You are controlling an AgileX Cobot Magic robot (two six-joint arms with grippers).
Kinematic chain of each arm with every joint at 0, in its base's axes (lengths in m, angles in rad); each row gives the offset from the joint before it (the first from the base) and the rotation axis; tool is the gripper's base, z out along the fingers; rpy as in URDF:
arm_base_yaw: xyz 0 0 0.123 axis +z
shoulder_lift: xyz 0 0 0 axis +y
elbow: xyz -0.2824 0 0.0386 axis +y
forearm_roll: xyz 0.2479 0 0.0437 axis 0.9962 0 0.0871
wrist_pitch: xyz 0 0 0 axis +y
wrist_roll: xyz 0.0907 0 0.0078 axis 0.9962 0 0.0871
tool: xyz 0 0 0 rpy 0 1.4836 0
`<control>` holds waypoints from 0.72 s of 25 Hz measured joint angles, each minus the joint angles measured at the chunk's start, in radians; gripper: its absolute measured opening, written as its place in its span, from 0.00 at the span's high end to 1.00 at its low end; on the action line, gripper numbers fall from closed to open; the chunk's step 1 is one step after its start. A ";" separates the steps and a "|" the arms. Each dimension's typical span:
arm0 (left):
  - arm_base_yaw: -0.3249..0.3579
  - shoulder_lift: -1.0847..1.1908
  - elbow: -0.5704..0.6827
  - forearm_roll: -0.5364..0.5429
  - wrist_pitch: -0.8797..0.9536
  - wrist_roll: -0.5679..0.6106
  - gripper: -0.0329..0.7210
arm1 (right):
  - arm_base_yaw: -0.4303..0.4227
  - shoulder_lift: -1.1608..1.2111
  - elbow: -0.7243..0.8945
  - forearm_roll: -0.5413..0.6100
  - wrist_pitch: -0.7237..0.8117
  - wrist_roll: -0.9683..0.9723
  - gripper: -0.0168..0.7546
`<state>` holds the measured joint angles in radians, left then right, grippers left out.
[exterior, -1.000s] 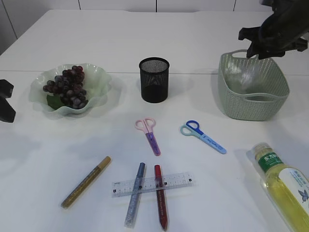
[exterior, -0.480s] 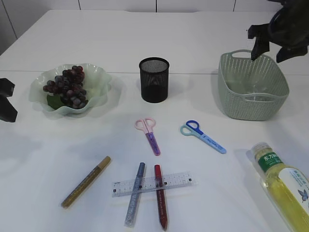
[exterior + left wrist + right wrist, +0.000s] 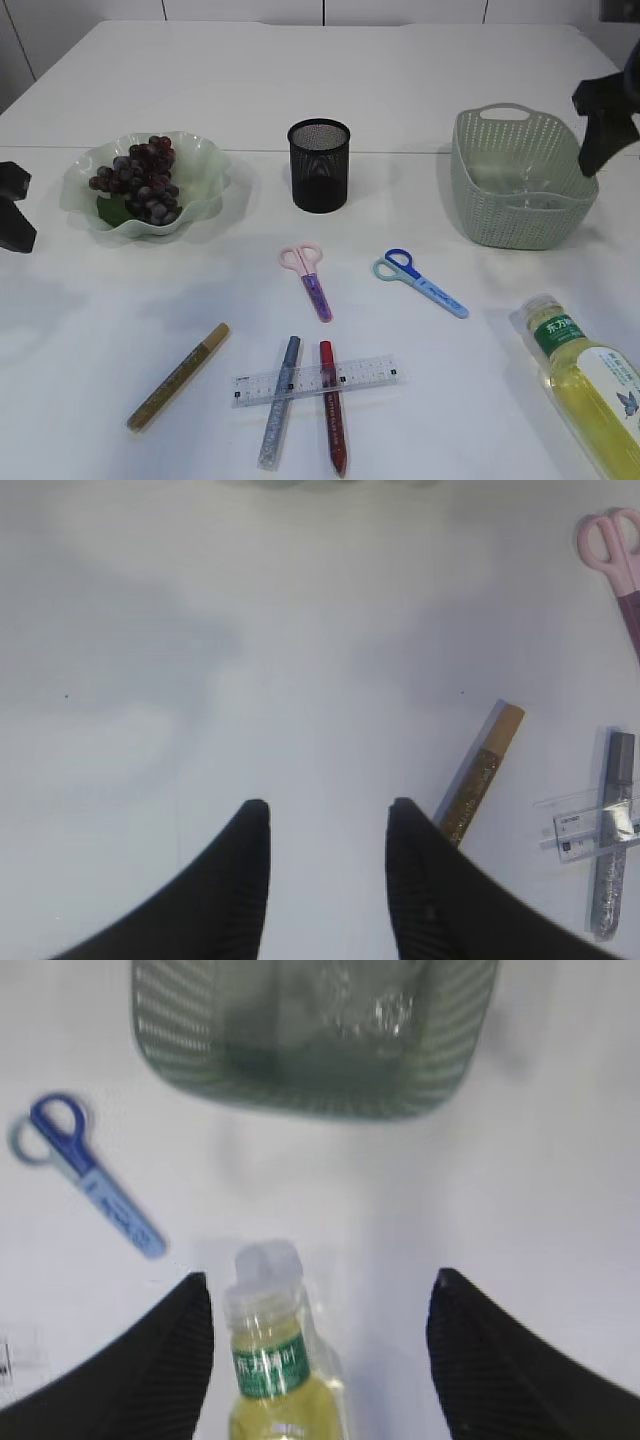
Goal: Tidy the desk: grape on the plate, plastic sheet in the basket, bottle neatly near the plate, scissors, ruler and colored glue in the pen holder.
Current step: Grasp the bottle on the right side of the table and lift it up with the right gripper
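Note:
I expect the yellow liquid (image 3: 575,390) to stay in the bottle when I pick the bottle up and turn it upright, because the cap (image 3: 539,305) is on the bottle's neck.
Grapes (image 3: 140,180) lie on the green plate (image 3: 205,160) at the left. The clear plastic sheet (image 3: 525,188) lies in the green basket (image 3: 520,230), and it also shows in the right wrist view (image 3: 370,1005). The yellow bottle (image 3: 590,385) lies on its side at the front right. My right gripper (image 3: 320,1290) is open and empty above the bottle's cap (image 3: 265,1265); it shows at the right edge of the exterior view (image 3: 600,130). My left gripper (image 3: 328,815) is open and empty over bare table, left of the gold glue (image 3: 480,775).
The black mesh pen holder (image 3: 320,165) stands mid-table. Pink scissors (image 3: 308,275) and blue scissors (image 3: 420,282) lie in front of it. Gold glue (image 3: 178,375), silver glue (image 3: 280,400) and red glue (image 3: 332,405) lie at the front, the clear ruler (image 3: 315,381) across two of them.
My right gripper has moved from above the basket out to the right and toward the front. The plastic sheet it held now lies in the basket. The left arm has not moved.

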<state>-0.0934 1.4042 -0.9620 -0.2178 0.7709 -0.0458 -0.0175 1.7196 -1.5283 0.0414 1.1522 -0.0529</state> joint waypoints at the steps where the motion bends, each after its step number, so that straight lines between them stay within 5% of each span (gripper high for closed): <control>1: 0.000 0.000 0.000 0.000 0.000 0.000 0.58 | 0.000 -0.020 0.039 0.000 0.000 -0.006 0.30; 13: 0.000 0.000 0.000 0.002 0.002 0.000 0.59 | 0.002 -0.153 0.395 0.020 -0.003 -0.055 0.30; 18: 0.000 0.000 0.000 0.002 0.008 0.000 0.59 | 0.068 -0.156 0.500 -0.001 -0.003 -0.066 0.30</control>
<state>-0.0934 1.4042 -0.9620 -0.2157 0.7792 -0.0458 0.0504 1.5634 -1.0280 0.0401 1.1491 -0.1186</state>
